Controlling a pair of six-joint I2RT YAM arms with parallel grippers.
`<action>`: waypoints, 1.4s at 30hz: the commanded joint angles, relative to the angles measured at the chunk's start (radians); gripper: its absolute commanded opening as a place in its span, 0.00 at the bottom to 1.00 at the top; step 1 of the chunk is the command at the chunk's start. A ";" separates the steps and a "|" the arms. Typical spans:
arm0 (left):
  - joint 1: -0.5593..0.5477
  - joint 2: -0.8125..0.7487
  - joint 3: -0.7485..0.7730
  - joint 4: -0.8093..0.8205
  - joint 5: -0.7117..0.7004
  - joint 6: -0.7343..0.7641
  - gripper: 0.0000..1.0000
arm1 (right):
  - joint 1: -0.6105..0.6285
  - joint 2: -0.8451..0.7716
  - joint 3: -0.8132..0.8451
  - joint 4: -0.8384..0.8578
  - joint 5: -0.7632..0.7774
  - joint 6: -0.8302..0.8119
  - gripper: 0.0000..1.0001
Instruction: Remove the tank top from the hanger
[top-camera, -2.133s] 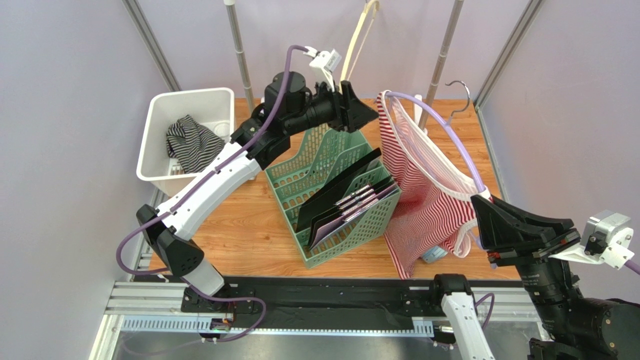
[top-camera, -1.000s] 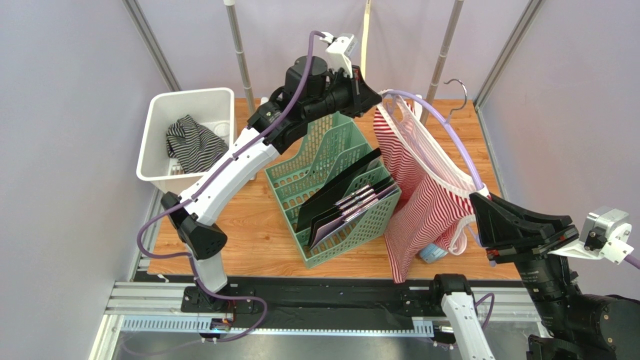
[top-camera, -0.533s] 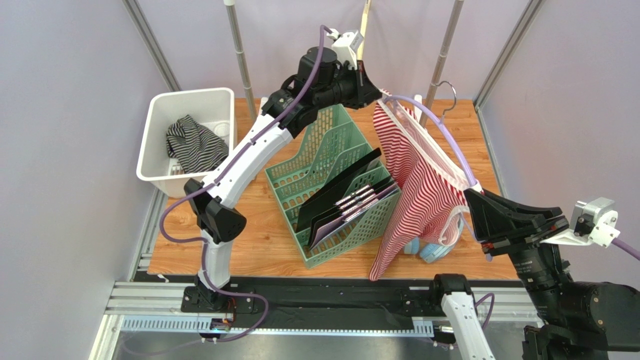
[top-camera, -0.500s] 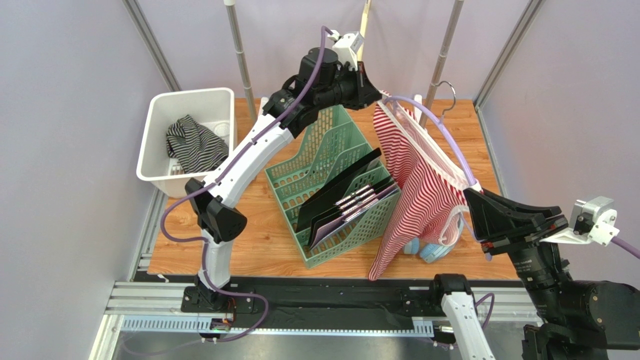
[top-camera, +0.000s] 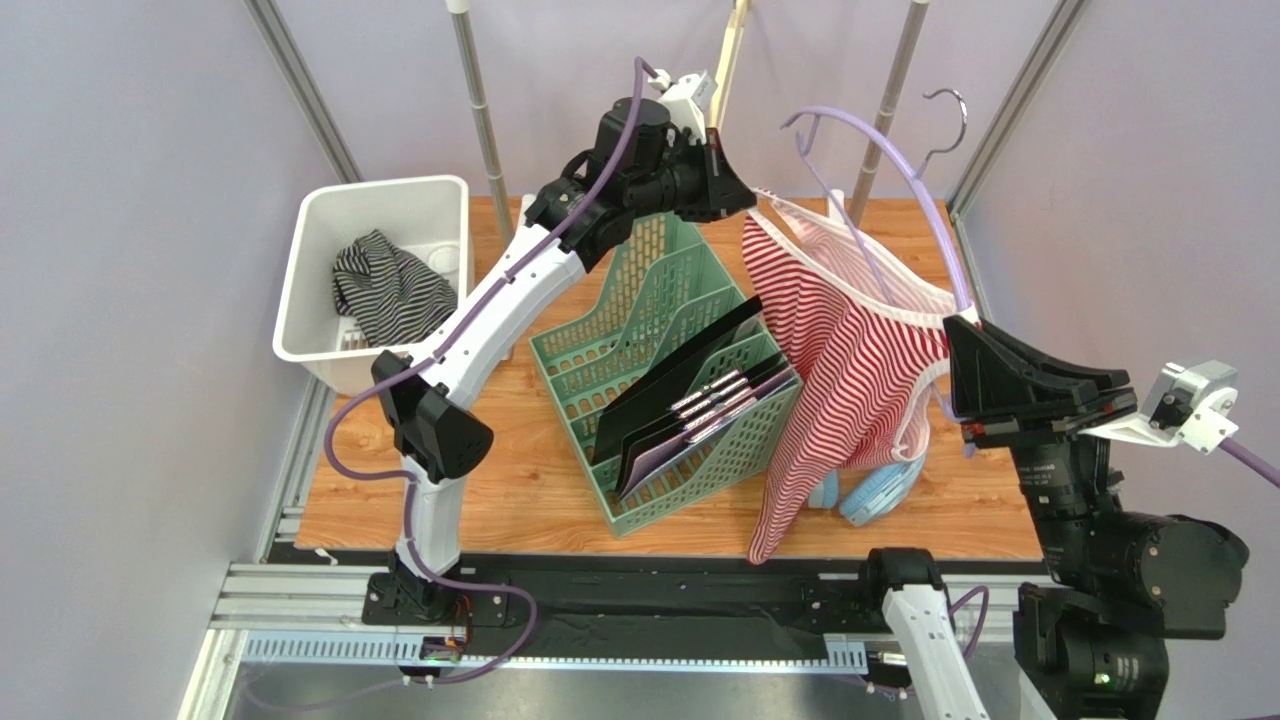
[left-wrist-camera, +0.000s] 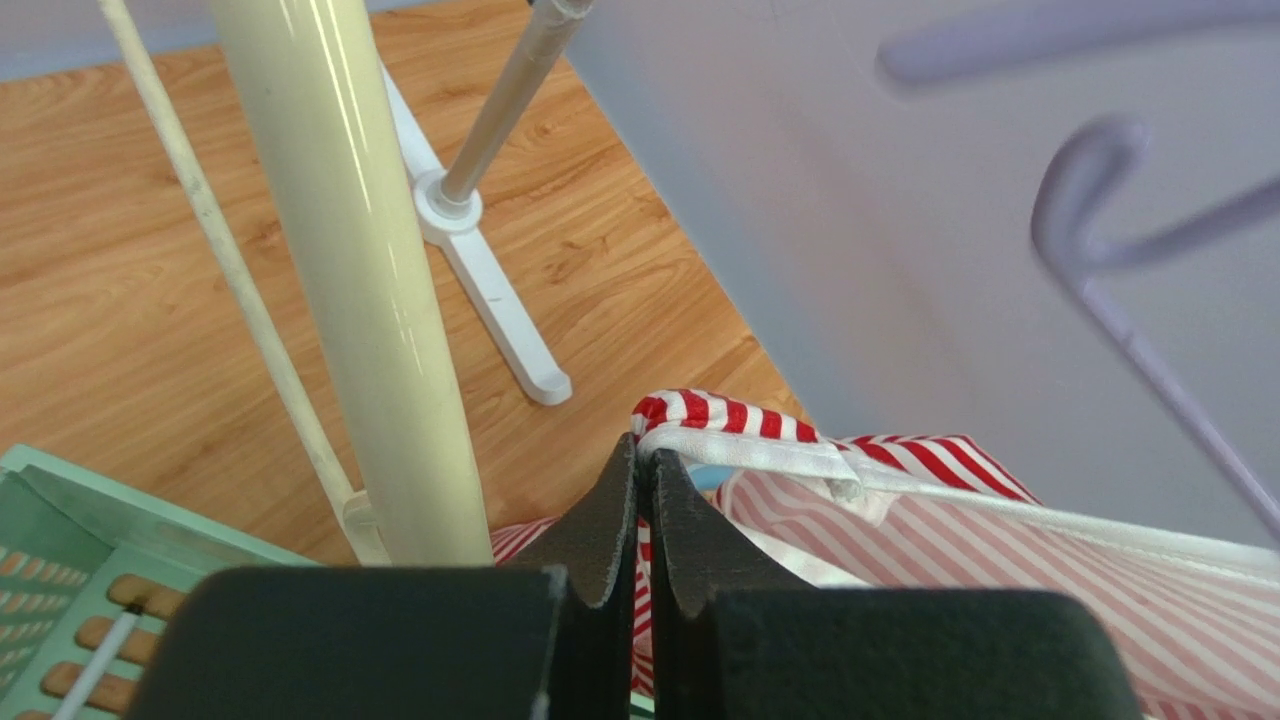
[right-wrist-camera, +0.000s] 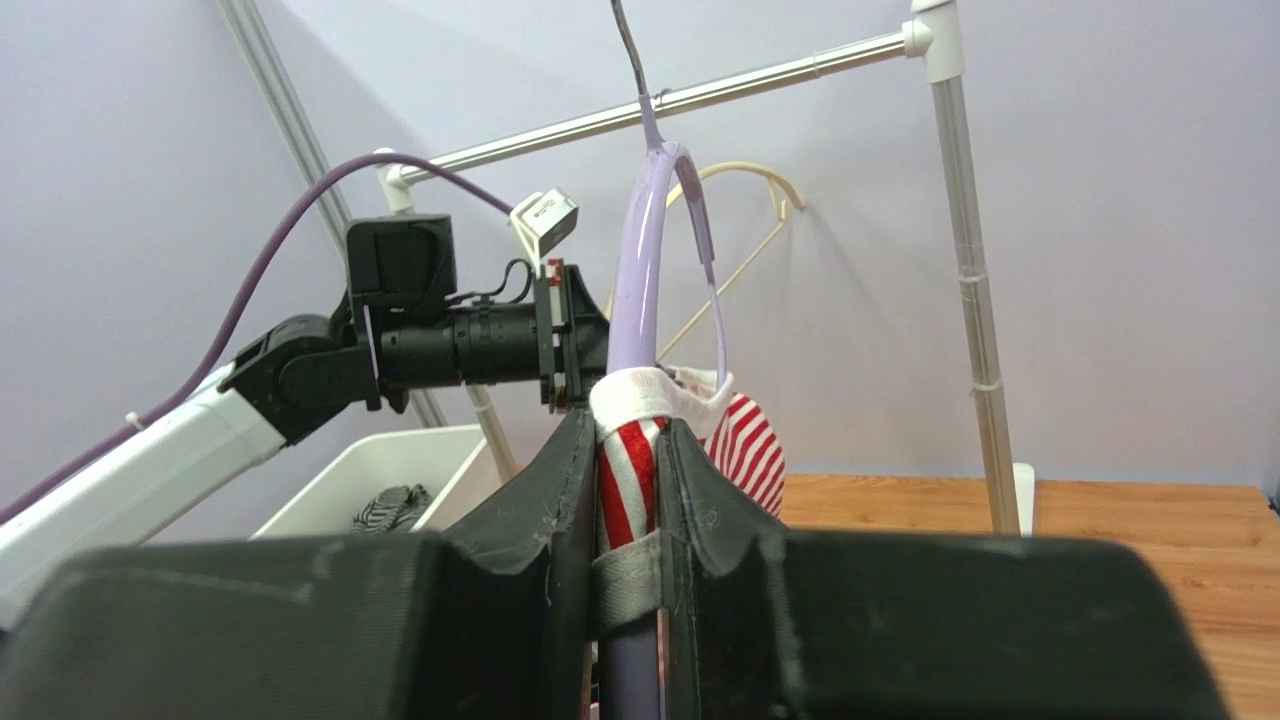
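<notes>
I should keep moving my right gripper to the rail (right-wrist-camera: 781, 75) and let go there, because the lavender hanger's loose end (top-camera: 801, 138) is clear of the strap and the hanger's hook is up.
The red-and-white striped tank top (top-camera: 842, 338) hangs stretched between both grippers. My left gripper (top-camera: 747, 192) is raised at the back and shut on one white-edged shoulder strap (left-wrist-camera: 721, 428); its jaws (left-wrist-camera: 643, 450) pinch the fabric. The lavender hanger (top-camera: 887, 203) arcs above the top, its free left end (top-camera: 796, 123) outside the fabric and its hook (top-camera: 947, 105) up. My right gripper (top-camera: 956, 357) is shut on the hanger's other end together with the second strap; in the right wrist view the gripper (right-wrist-camera: 631, 435) clamps striped cloth (right-wrist-camera: 744, 435) over the hanger (right-wrist-camera: 649, 255).
A green file rack (top-camera: 601, 338) with dark folders stands mid-table under the left arm. A white bin (top-camera: 308, 248) with striped cloth sits at the back left. A blue item (top-camera: 879, 488) lies below the top. A cream hanger (top-camera: 729, 60) hangs on the rail (right-wrist-camera: 721, 93).
The right gripper has moved back, taking the hanger along. The hanger's left end has come out of the strap that the left gripper holds. The left gripper has moved lower and shut.
</notes>
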 joint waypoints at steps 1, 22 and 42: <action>0.022 -0.013 -0.023 0.077 0.086 -0.087 0.00 | 0.003 -0.010 -0.053 0.301 0.079 0.041 0.00; -0.071 -0.154 -0.188 0.133 0.027 0.030 0.00 | 0.003 0.576 0.204 0.392 0.158 0.059 0.00; -0.162 -0.197 -0.245 0.134 0.020 0.061 0.00 | 0.057 0.863 0.454 0.301 0.163 0.068 0.00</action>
